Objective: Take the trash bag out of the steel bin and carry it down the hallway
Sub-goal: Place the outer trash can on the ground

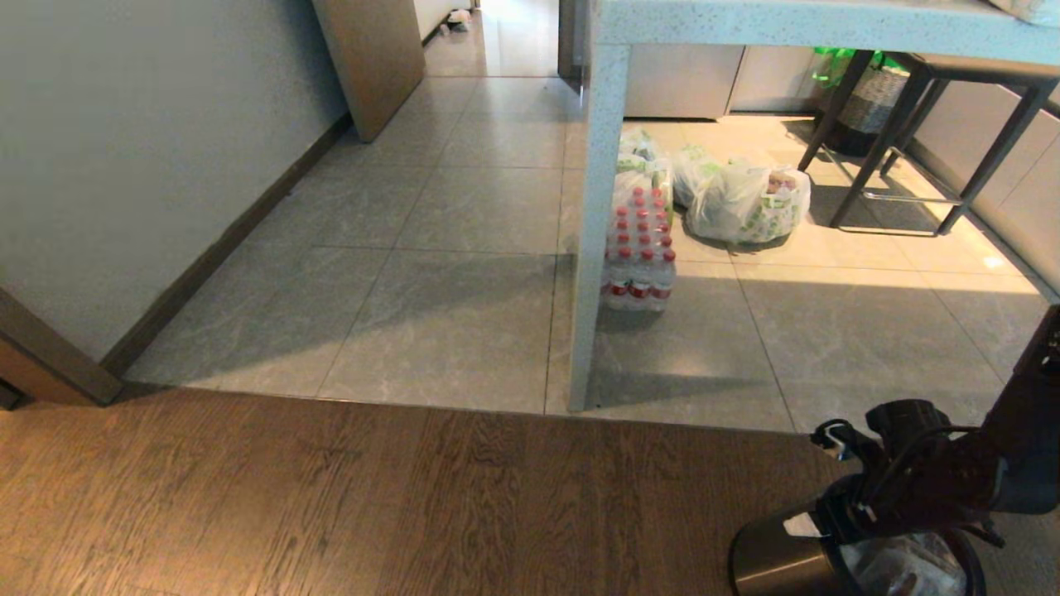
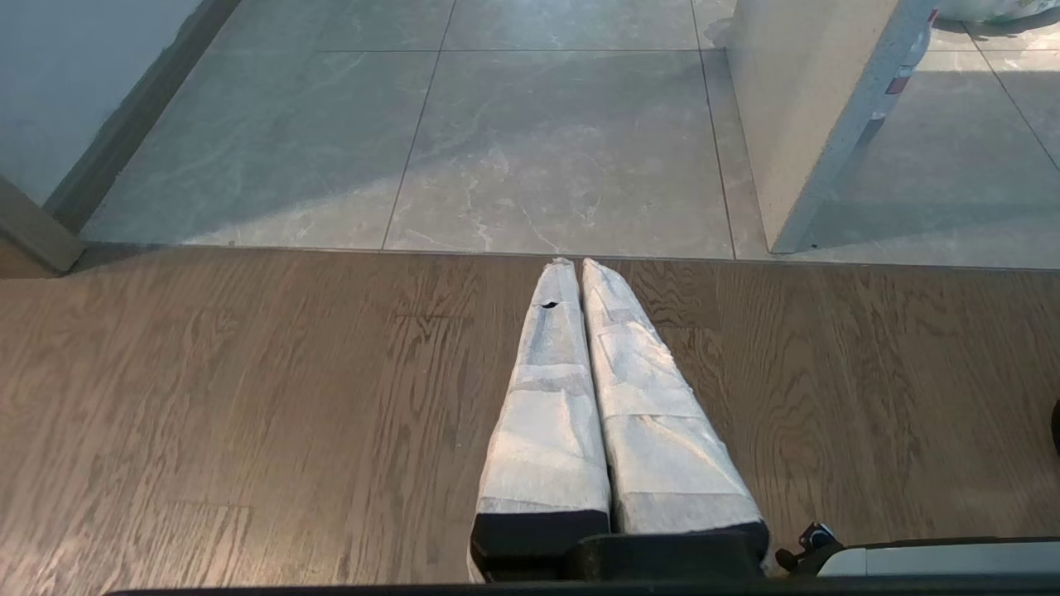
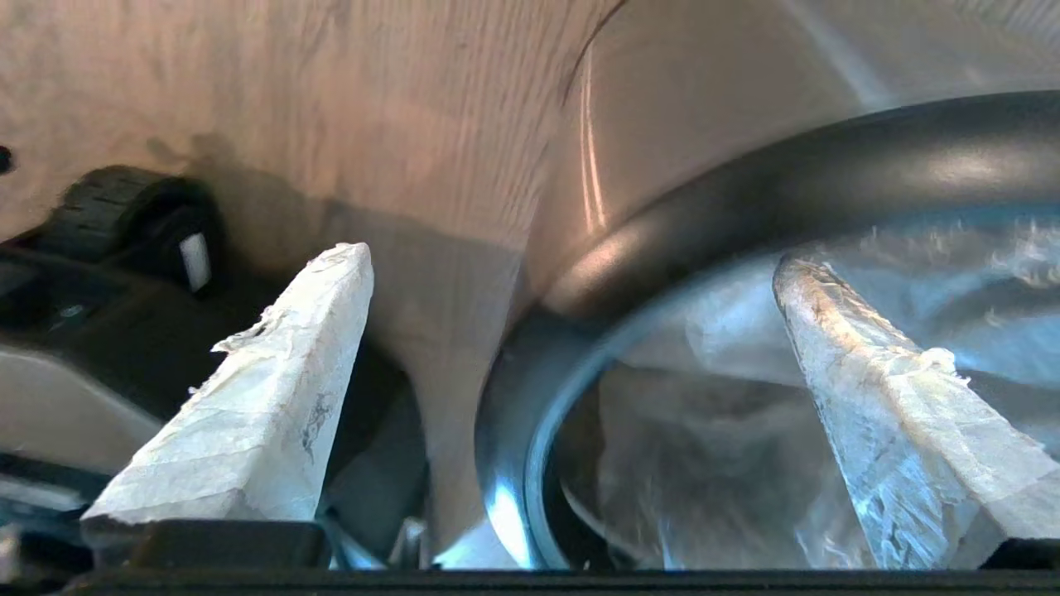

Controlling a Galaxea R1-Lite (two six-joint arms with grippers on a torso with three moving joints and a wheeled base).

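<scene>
I expect the bin's black rim [image 3: 636, 257] to come off together with a steel sleeve when I lift it, because the trash bag's edge [image 3: 608, 397] is tucked in below the bin's rim.
The steel bin [image 1: 774, 563] stands on the wood floor at the lower right, with its black rim [image 3: 828, 182] close under my right wrist. The clear, wrinkly trash bag [image 1: 907, 567] fills it, greyish rubbish showing through [image 3: 704, 430]. My right gripper [image 3: 571, 258] is open and straddles the rim. One finger [image 3: 281, 389] hangs outside the bin and the other finger [image 3: 894, 397] is over the bag inside. Nothing is gripped. My left gripper [image 2: 571, 263] is shut and empty, parked above the wood floor. The hallway [image 1: 505, 41] opens at the far end.
A speckled table leg [image 1: 592, 232] stands ahead, with a pack of water bottles [image 1: 639, 257] and white bags with green print [image 1: 745, 203] behind it. Dark stool legs [image 1: 911, 149] and a woven basket [image 1: 874, 95] are at the far right. A wall [image 1: 124, 165] runs along the left.
</scene>
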